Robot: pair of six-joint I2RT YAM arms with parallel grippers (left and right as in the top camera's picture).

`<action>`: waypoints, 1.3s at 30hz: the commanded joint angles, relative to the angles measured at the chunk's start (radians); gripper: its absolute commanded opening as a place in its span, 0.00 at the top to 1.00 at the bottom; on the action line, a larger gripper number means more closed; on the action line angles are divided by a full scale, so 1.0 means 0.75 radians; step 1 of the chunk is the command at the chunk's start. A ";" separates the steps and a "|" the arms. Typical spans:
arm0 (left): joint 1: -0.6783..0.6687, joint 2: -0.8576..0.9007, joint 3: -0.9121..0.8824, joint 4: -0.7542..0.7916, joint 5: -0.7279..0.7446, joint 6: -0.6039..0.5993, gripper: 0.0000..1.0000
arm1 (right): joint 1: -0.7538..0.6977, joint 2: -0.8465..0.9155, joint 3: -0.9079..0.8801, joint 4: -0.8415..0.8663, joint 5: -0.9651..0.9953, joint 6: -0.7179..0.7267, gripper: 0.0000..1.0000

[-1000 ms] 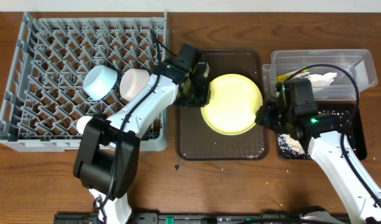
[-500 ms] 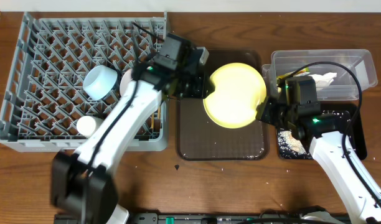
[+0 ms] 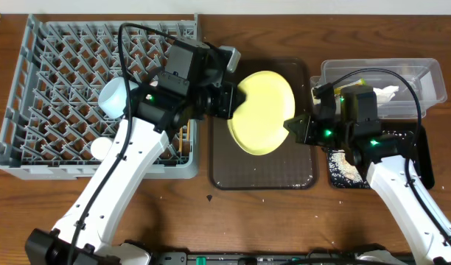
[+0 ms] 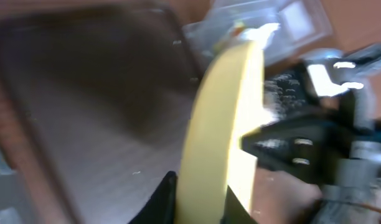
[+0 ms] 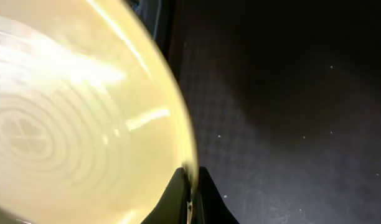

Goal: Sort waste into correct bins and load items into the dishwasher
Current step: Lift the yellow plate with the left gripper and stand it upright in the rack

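The robot's right gripper is holding the yellow plate's rim (image 3: pixel 290 116) away from the grey dish rack (image 3: pixel 89 96), so it should open and let the left gripper load the plate there.
The round yellow plate (image 3: pixel 261 112) is tilted on edge above the dark brown serving tray (image 3: pixel 262 173). My left gripper (image 3: pixel 229 99) is shut on its left rim. My right gripper (image 3: pixel 293 129) is shut on its right rim. In the left wrist view the plate (image 4: pixel 225 118) shows edge-on between my left gripper's jaws (image 4: pixel 200 202). In the right wrist view its rim (image 5: pixel 72 112) sits in my right gripper (image 5: pixel 190 186). The grey dish rack (image 3: pixel 34 88) holds a light blue bowl (image 3: pixel 113 96) and a white cup (image 3: pixel 100 147). The white bowl is hidden under my left arm.
A clear tub (image 3: pixel 421 73) at the right holds a white tissue (image 3: pixel 382 93) and a yellow-green sachet (image 3: pixel 358 82). A black tray (image 3: pixel 424 165) in front of it holds rice scraps (image 3: pixel 343 169). Crumbs lie on the wooden table near the serving tray.
The plate has risen off the serving tray, tipped up on edge and shifted left. My left arm has lifted and swung over the rack's right side; my right gripper followed the rim leftward.
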 commanded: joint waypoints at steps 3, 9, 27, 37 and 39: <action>-0.025 -0.001 0.028 0.006 0.016 0.010 0.92 | 0.012 -0.022 0.009 0.020 -0.136 -0.069 0.60; 0.059 -0.131 0.065 -0.068 -0.287 0.016 0.92 | -0.041 -0.022 0.009 -0.005 -0.091 -0.069 0.32; 0.706 -0.227 0.091 -0.175 -1.189 0.900 0.92 | -0.099 -0.137 0.037 -0.096 -0.064 -0.274 0.32; 0.792 0.102 0.091 -0.051 -1.264 0.974 0.92 | -0.099 -0.204 0.044 -0.115 -0.011 -0.273 0.30; 0.792 0.153 0.091 -0.021 -1.264 0.975 0.92 | -0.099 -0.204 0.043 -0.117 -0.011 -0.273 0.30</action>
